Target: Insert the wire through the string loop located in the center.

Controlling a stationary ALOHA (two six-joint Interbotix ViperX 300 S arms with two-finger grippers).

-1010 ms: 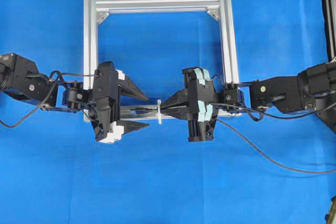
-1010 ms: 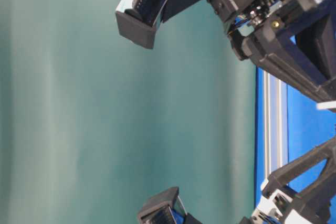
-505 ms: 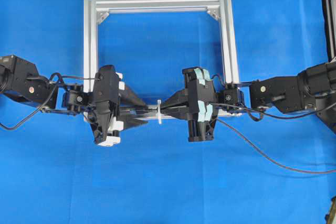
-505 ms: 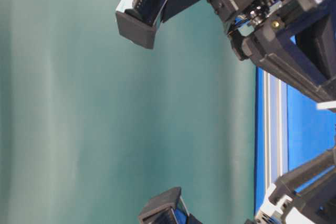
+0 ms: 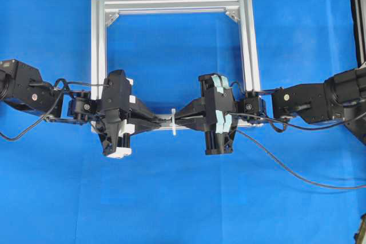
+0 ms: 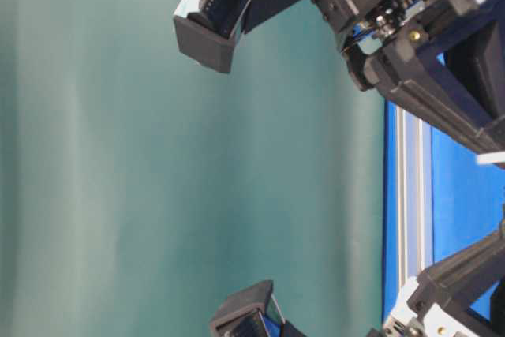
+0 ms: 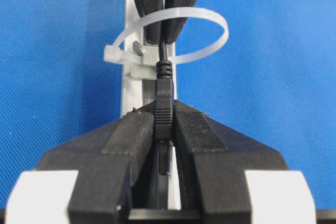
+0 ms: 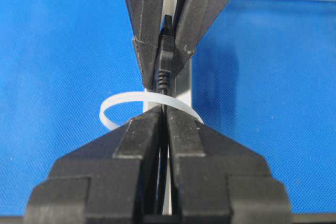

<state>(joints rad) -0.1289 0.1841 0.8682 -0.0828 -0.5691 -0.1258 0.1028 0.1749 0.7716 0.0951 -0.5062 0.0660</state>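
Observation:
The wire (image 7: 163,52) is pinned by my right gripper while the plug (image 7: 164,88) is past the loop in my left gripper, so next my right gripper opens before my left gripper pulls.
The white zip-tie loop (image 5: 173,122) stands on the near bar of the silver frame (image 5: 171,3). The black wire (image 5: 297,176) runs from the lower right into my right gripper (image 5: 176,119), which is shut on it just right of the loop. In the left wrist view the wire (image 7: 164,52) passes through the loop (image 7: 219,36) to its plug (image 7: 164,98). My left gripper (image 7: 164,113) (image 5: 160,124) is shut on that plug, left of the loop. In the right wrist view my right gripper (image 8: 163,114) pinches the wire below the loop (image 8: 111,106), with the plug (image 8: 165,51) beyond.
The frame's left and right bars run away from the near bar, with corner brackets (image 5: 232,14) at the far corners. Blue cloth covers the table. A dark edge (image 5: 357,15) runs along the far right. The table-level view shows the frame bar (image 6: 410,195) and both arms.
My left gripper, open wide a second ago, has closed on the plug on the left side of the loop. The right gripper has stayed put, shut on the wire.

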